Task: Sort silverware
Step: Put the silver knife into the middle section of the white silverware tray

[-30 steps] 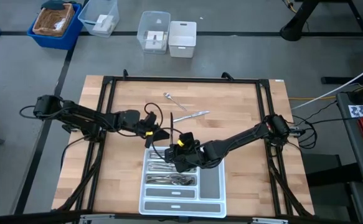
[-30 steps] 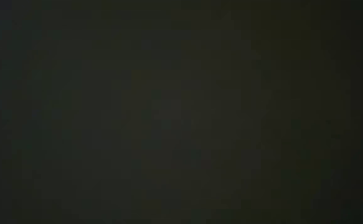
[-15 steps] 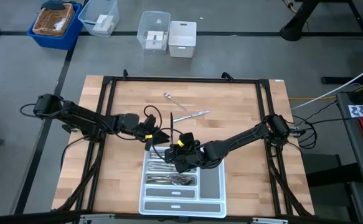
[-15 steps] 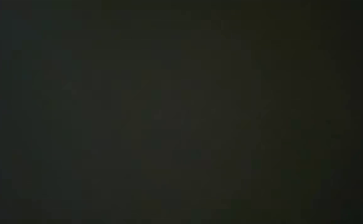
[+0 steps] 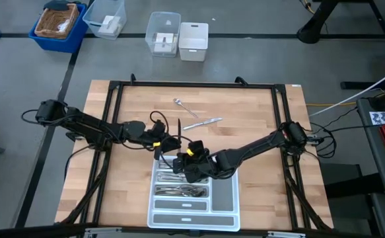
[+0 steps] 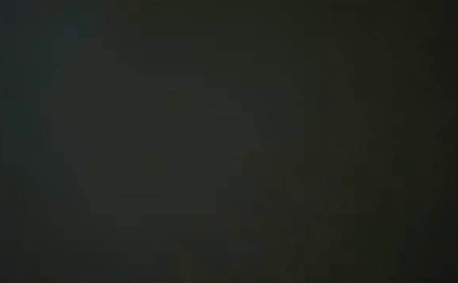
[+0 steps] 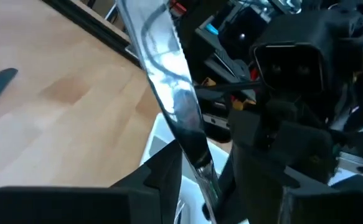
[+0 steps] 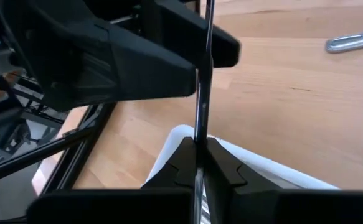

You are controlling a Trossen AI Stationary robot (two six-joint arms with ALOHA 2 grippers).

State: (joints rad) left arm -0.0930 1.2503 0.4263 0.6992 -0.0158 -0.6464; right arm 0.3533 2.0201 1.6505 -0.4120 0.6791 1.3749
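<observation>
Next, I should close my left gripper on the knife before my right gripper lets go of it, because the knife (image 8: 202,104) stands upright between my left gripper's open fingers and only my right gripper is holding it.
A silver table knife (image 5: 179,135) stands nearly upright over the far left corner of the white tray (image 5: 226,198). My right gripper (image 5: 184,160) reaches in from the table's right and is shut on the knife's lower end. My left gripper (image 5: 172,143) comes level from the left and is open, with its fingers (image 7: 159,177) either side of the blade (image 7: 169,74). Whether they touch it, I cannot tell. More silverware (image 5: 179,192) lies in the tray's compartments. A spoon (image 5: 181,104) and another knife (image 5: 204,123) lie on the table farther back. The low view is dark. My right gripper pinches the knife's lower end (image 8: 198,127) between its two fingers, which press on its flat faces. The fingers (image 8: 221,163) slant down from the table's right. The knife rises upright above them, clear of the tray and the table.
Black frame rails (image 5: 116,112) run round the wooden table top. On the floor beyond the far edge stand a blue bin (image 5: 60,25), two clear bins (image 5: 106,16) and a white box (image 5: 193,39). The two grippers stand close together over the tray's far left corner.
My left gripper's fingers stand wider apart around the knife than a second ago, and it has let go of it. The knife stays upright in my right gripper, which has kept still.
</observation>
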